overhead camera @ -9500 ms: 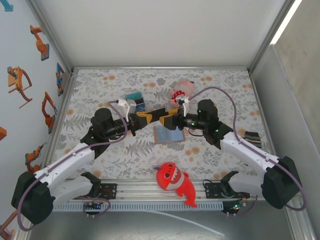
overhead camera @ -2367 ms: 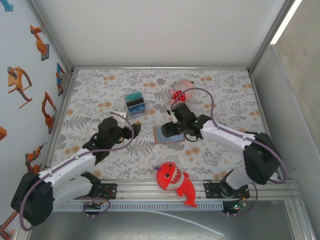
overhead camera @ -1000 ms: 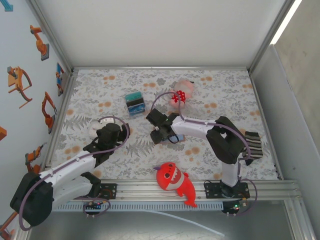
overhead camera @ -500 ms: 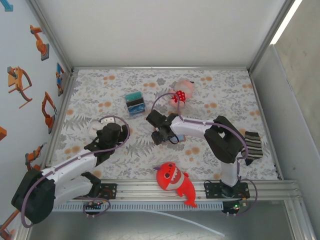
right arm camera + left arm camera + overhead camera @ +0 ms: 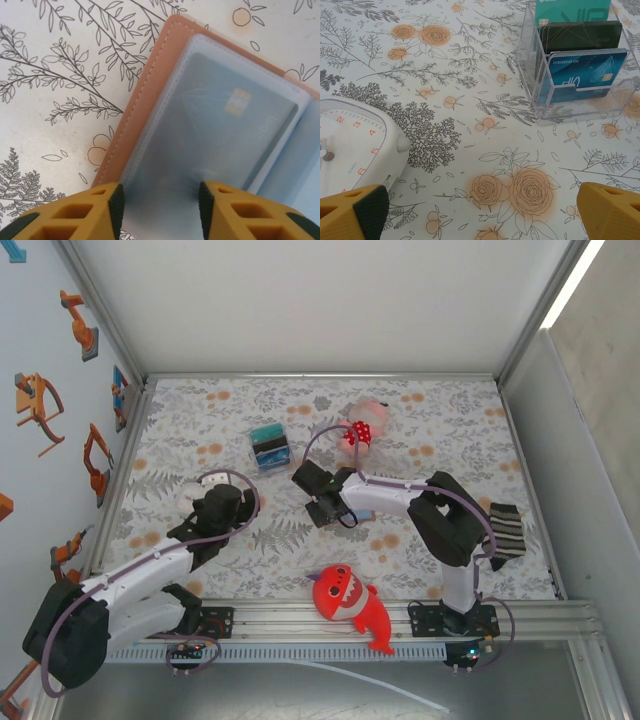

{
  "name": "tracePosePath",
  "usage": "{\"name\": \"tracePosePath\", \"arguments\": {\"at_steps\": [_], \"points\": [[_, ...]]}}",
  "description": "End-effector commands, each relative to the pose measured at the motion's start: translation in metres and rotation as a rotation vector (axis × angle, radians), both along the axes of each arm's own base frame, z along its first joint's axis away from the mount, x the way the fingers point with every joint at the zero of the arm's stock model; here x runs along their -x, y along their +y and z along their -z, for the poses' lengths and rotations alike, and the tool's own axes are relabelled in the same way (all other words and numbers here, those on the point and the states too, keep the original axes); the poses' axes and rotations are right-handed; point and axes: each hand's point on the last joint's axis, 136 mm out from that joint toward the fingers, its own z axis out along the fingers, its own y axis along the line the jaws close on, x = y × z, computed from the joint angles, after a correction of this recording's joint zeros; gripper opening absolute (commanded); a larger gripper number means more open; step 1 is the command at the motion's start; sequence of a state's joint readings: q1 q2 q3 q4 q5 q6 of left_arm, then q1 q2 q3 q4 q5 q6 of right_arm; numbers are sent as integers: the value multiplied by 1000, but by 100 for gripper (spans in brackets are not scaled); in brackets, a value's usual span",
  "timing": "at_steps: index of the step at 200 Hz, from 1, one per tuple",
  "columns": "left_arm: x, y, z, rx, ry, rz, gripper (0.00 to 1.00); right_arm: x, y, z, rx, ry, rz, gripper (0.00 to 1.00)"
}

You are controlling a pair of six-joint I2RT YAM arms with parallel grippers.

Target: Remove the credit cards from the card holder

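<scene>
The top sleeve is lying flat over the credit card point(image 5: 220, 120). Next, my right gripper pinches up the sleeve point(image 5: 162, 192) again and flips it over to uncover the card.
The card holder point(image 5: 150, 95) lies open on the flowered mat, its tan leather edge to the left and clear blue-grey sleeves on top. One credit card point(image 5: 235, 125) with a gold chip shows through the top sleeve. My right gripper point(image 5: 161, 205) is down on the sleeve's near edge. Its jaws are partly closed but still apart, with the sleeve flat between the pads. In the top view the right gripper point(image 5: 322, 508) covers most of the holder. My left gripper point(image 5: 485, 212) hovers open over bare mat, holding nothing. It is at the left in the top view point(image 5: 215, 502).
A clear box of teal, black and blue cards point(image 5: 577, 65) stands beyond the left gripper, and a white dial timer point(image 5: 350, 145) lies at its left. A red shark plush point(image 5: 350, 605) sits near the front rail. A pink plush point(image 5: 362, 425) is at the back and a striped sock point(image 5: 505, 530) at the right.
The right gripper's jaws have narrowed over the sleeve while coming down onto the holder. The left arm has moved down and aside, and its gripper has opened.
</scene>
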State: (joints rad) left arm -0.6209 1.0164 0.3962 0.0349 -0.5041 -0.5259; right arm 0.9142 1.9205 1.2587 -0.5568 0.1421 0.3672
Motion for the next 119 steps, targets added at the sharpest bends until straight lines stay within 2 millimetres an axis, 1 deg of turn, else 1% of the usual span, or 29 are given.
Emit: {"name": "tracePosePath", "arguments": {"at_steps": [1, 31, 73, 85, 101, 119], "points": [[-5, -3, -21, 12, -37, 12, 97, -1, -12, 4, 29, 2, 13, 39], [-5, -4, -30, 19, -57, 24, 97, -4, -15, -2, 12, -13, 22, 34], [-5, -6, -37, 29, -72, 35, 97, -7, -16, -11, -50, -23, 38, 26], [-4, -6, -39, 32, -75, 39, 97, -7, -17, -12, -60, -22, 42, 23], [-4, -7, -41, 36, -80, 44, 97, -7, -17, -13, -72, -21, 45, 14], [-4, -7, -44, 38, -85, 47, 97, -8, -19, -15, -69, -29, 49, 12]]}}
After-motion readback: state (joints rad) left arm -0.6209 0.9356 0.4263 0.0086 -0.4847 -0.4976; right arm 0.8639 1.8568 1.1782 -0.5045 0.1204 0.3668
